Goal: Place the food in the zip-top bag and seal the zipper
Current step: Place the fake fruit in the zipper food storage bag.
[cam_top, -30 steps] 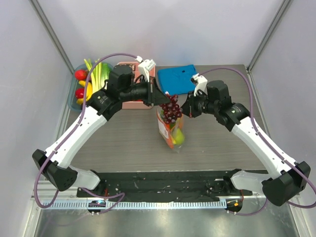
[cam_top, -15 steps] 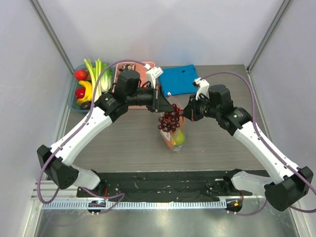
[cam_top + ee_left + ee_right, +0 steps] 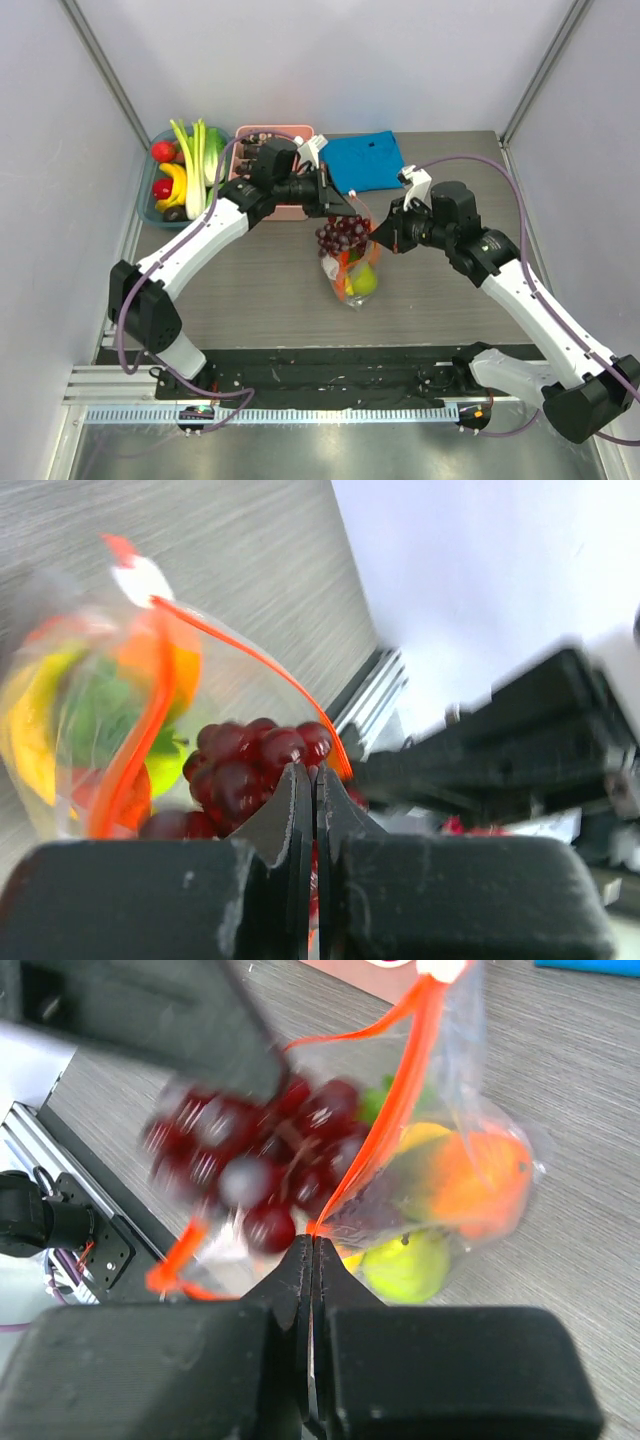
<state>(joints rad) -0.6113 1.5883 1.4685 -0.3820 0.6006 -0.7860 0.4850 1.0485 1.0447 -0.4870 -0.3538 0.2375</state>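
Observation:
The grape bunch is only a little way into the bag's opening (image 3: 360, 243), so next my left gripper opens, moves back and pushes the outer grapes (image 3: 330, 238) farther in before the zipper is sealed.
The clear zip-top bag (image 3: 350, 275) lies at the table's middle with a green pear (image 3: 364, 283) and orange pieces inside. My left gripper (image 3: 347, 212) is shut on the stem of the dark purple grape bunch (image 3: 338, 236), which hangs at the bag's open mouth. The left wrist view shows the grapes (image 3: 250, 765) between the two orange-red zipper (image 3: 140, 750) edges. My right gripper (image 3: 380, 238) is shut on the zipper strip (image 3: 400, 1090) and holds the mouth up. The right wrist view shows the pear (image 3: 410, 1265) and blurred grapes (image 3: 245, 1165).
A bin (image 3: 145, 200) at the back left holds a banana (image 3: 177, 183), red fruits (image 3: 163, 151) and leafy greens (image 3: 200, 160). A pink compartment tray (image 3: 255, 135) sits behind my left arm. A folded blue cloth (image 3: 366, 160) lies at the back centre.
My left gripper has carried the grape bunch forward and down to the bag's mouth, its arm stretching out to the right. My right gripper has shifted slightly right, still holding the zipper edge.

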